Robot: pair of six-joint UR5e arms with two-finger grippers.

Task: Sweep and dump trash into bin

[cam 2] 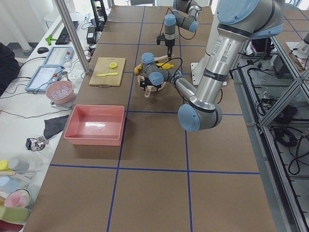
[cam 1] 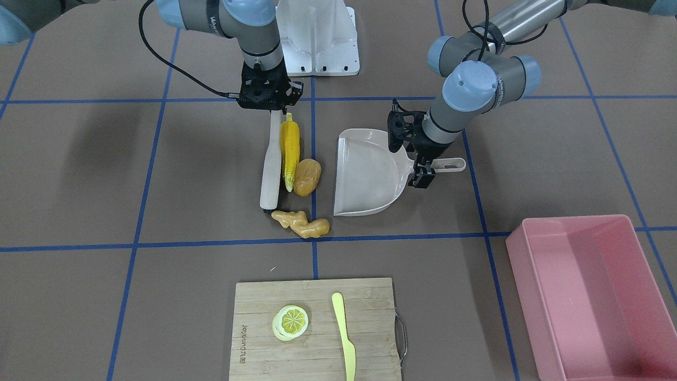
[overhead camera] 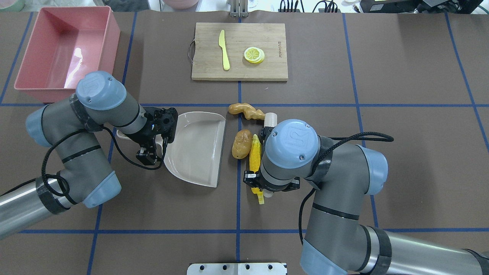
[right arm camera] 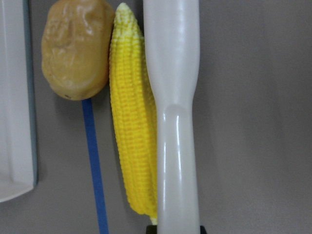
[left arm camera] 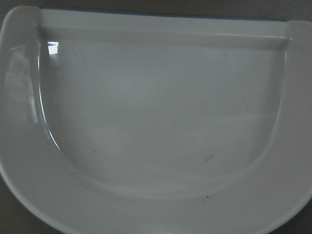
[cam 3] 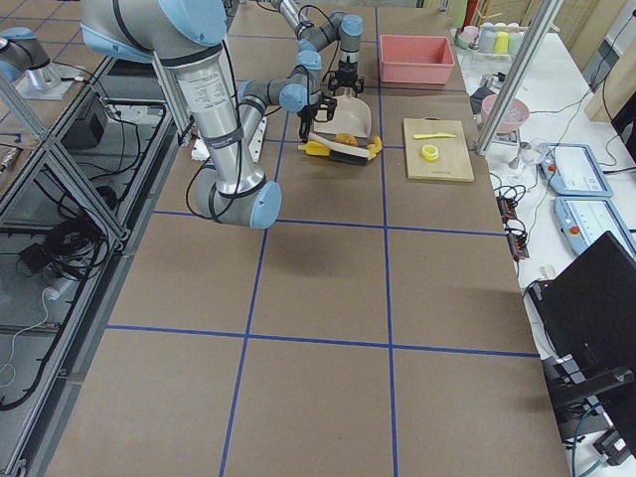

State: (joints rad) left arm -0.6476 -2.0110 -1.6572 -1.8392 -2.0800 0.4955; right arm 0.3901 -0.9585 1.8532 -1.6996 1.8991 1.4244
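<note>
The ginger root lies past the brush's tip, so next my right gripper moves the brush sideways toward the dustpan and sweeps the corn cob and potato into the dustpan first.
The yellow corn cob lies against a white brush, with the brown potato touching its other side. The tan ginger root lies just past the brush's tip. My right gripper is shut on the brush's handle; the right wrist view shows the brush, corn and potato side by side. My left gripper is shut on the handle of the beige dustpan, whose empty pan opens toward the trash. The pink bin stands empty beyond my left arm.
A wooden cutting board holds a lemon slice and a yellow knife at the table's far side. The white robot base plate sits between the arms. Blue tape lines cross the brown table.
</note>
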